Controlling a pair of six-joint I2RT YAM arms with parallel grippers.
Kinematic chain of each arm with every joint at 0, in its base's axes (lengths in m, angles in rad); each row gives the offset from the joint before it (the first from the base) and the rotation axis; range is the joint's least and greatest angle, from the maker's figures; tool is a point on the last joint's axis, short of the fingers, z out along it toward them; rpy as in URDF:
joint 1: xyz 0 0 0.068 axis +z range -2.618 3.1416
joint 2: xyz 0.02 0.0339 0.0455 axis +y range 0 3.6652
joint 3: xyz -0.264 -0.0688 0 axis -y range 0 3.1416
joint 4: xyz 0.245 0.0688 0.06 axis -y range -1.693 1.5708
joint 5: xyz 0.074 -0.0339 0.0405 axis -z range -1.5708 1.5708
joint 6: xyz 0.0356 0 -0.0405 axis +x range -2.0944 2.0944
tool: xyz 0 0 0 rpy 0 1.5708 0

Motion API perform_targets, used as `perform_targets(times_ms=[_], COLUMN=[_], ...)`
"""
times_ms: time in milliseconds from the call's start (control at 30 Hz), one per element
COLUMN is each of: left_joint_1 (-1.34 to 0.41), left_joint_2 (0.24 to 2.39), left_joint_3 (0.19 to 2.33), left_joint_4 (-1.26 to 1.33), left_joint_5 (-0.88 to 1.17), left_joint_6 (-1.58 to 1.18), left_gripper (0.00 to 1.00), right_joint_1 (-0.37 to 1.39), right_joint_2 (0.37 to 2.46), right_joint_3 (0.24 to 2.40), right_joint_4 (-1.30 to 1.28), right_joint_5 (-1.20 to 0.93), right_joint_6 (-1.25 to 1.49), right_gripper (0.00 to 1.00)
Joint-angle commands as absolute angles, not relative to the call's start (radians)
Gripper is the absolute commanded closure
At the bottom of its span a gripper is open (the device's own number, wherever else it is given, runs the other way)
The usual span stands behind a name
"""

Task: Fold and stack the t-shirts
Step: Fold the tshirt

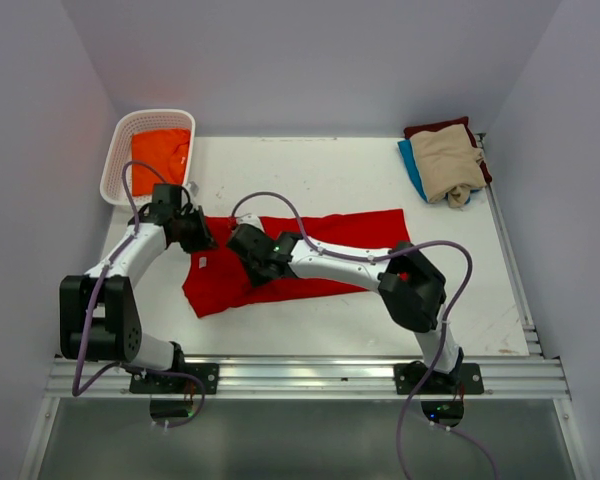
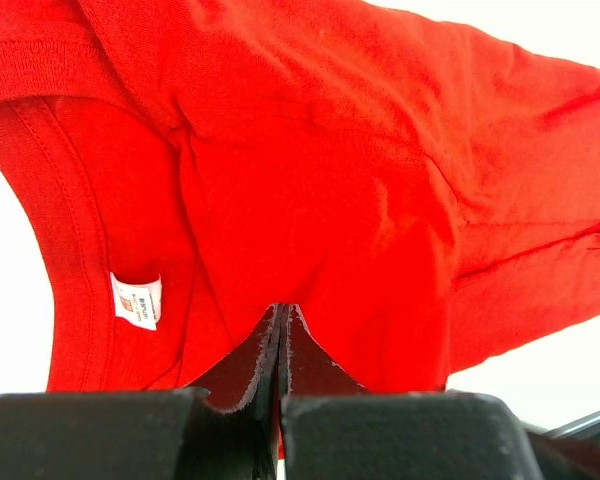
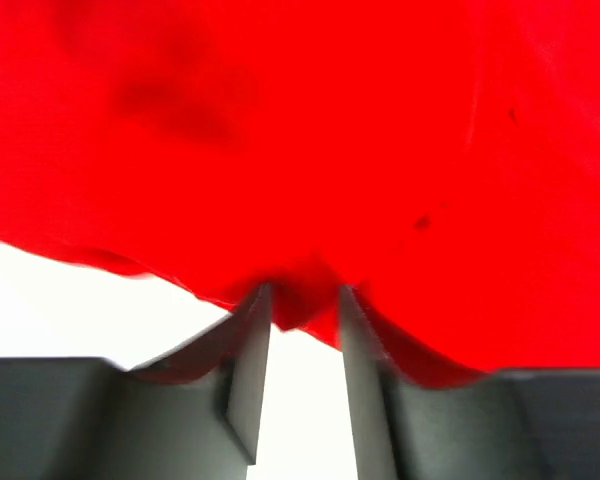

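Observation:
The red t-shirt is lying crossways, so my left gripper should swing the collar [image 1: 197,266] round to the back while my right gripper moves the hem end [image 1: 391,227] toward the rail.
A large bright red t-shirt [image 1: 330,250] lies spread across the middle of the table, its white tag [image 1: 202,263] near the left end. My left gripper [image 1: 198,235] is at the shirt's upper left edge. In the left wrist view its jaws [image 2: 283,310] are pressed together above the red cloth [image 2: 330,170], next to the tag [image 2: 137,298]. My right gripper [image 1: 252,262] is on the shirt just right of it. In the right wrist view its jaws [image 3: 303,300] stand narrowly apart at the edge of the red cloth [image 3: 330,130], with nothing pinched between the tips.
A white slotted basket [image 1: 117,160] at the back left holds an orange shirt [image 1: 162,155]. At the back right a folded beige shirt [image 1: 448,165] lies on a maroon one [image 1: 435,128] and a blue one [image 1: 412,165]. A metal rail [image 1: 300,375] runs along the near edge.

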State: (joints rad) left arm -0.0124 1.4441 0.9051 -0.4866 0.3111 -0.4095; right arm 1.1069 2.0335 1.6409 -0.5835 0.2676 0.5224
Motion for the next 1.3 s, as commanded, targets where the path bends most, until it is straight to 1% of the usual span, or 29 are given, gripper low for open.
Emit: perform_targets(times_ms=[0,67,100,167,200,400,433,533,633,733,767,800,833,867,900,933,1033,1133,1267], left_joint_1=[-0.002,-0.002,-0.002,-0.002,-0.002,-0.002,-0.002,-0.002,0.031,0.04,0.04,0.038,0.038,0.038,0.038,0.037,0.028,-0.018,-0.031], left_joint_2=[1.451,1.453,1.453,1.454,1.457,1.47,1.476,1.503,1.551,1.601,1.617,1.618,1.618,1.615,1.606,1.6,1.594,1.6,1.589], left_joint_3=[0.913,0.914,0.913,0.914,0.914,0.92,0.926,0.948,0.983,1.022,1.035,1.032,1.026,1.011,1.002,0.991,0.956,0.947,0.858], left_joint_4=[-0.456,-0.457,-0.457,-0.454,-0.451,-0.428,-0.425,-0.411,-0.416,-0.426,-0.423,-0.39,-0.362,-0.342,-0.306,-0.281,-0.248,-0.319,-0.33], left_joint_5=[0.33,0.327,0.327,0.327,0.328,0.305,0.295,0.243,0.194,0.173,0.182,0.205,0.274,0.305,0.334,0.413,0.549,0.542,0.518], left_joint_6=[-0.411,-0.41,-0.41,-0.41,-0.41,-0.431,-0.436,-0.466,-0.482,-0.502,-0.505,-0.508,-0.509,-0.52,-0.528,-0.541,-0.539,-0.514,-0.497], left_gripper=[1.0,1.0,1.0,1.0,1.0,1.0,1.0,1.0,1.0,1.0,1.0,1.0,1.0,1.0,1.0,1.0,1.0,1.0,1.0], right_joint_1=[1.109,1.108,1.108,1.108,1.108,1.108,1.109,1.106,1.088,1.037,0.993,0.965,0.936,0.87,0.842,0.818,0.73,0.655,0.568], right_joint_2=[1.968,1.965,1.959,1.942,1.924,1.85,1.82,1.778,1.706,1.609,1.58,1.531,1.504,1.482,1.441,1.424,1.402,1.446,1.554], right_joint_3=[1.589,1.565,1.554,1.542,1.531,1.52,1.519,1.514,1.485,1.415,1.393,1.343,1.313,1.287,1.238,1.217,1.16,1.14,1.152], right_joint_4=[-0.607,-0.618,-0.62,-0.611,-0.607,-0.61,-0.614,-0.637,-0.666,-0.667,-0.664,-0.66,-0.649,-0.628,-0.62,-0.614,-0.58,-0.539,-0.476], right_joint_5=[0.244,0.232,0.233,0.239,0.244,0.314,0.336,0.403,0.43,0.422,0.417,0.411,0.397,0.373,0.371,0.38,0.414,0.419,0.376], right_joint_6=[0.525,0.532,0.535,0.538,0.538,0.541,0.538,0.529,0.526,0.537,0.54,0.543,0.545,0.545,0.545,0.542,0.528,0.519,0.523], right_gripper=[0.6,0.49,0.36,0.3,0.23,0.17,0.13,0.05,0.04,0.12,0.18,0.28,0.39,0.52,0.96,1.0,1.0,1.0,1.0])
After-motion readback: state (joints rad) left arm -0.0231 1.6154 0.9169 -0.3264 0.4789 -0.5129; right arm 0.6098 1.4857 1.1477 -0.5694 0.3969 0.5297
